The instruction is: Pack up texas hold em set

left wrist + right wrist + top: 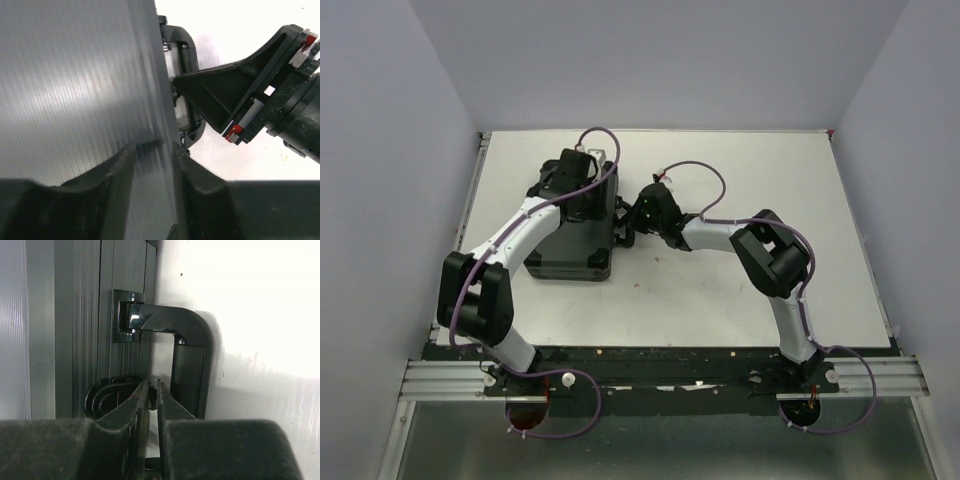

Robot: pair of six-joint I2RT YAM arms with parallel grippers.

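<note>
The case's side opposite the latch stands unsupported, so next my left gripper moves off the case's lid and braces that side while my right gripper pushes the latch [117, 396].
The black plastic case [570, 240] lies closed on the table, its handle [192, 355] on its right side. Chips, card decks and buttons are out of view. My left gripper [595, 190] rests over the ribbed lid [75, 90] near the right edge. Its fingers [153, 147] are a little apart with the lid's edge between them, holding nothing. My right gripper [628, 228] is at the case's right side beside the handle. Its tips [151, 385] are nearly together against a round black latch [107, 390]. It also shows in the left wrist view [200, 95].
The white table [740, 300] stretches right of and in front of the case. Grey walls stand on three sides. The arms' bases and rail [660, 375] run along the near edge.
</note>
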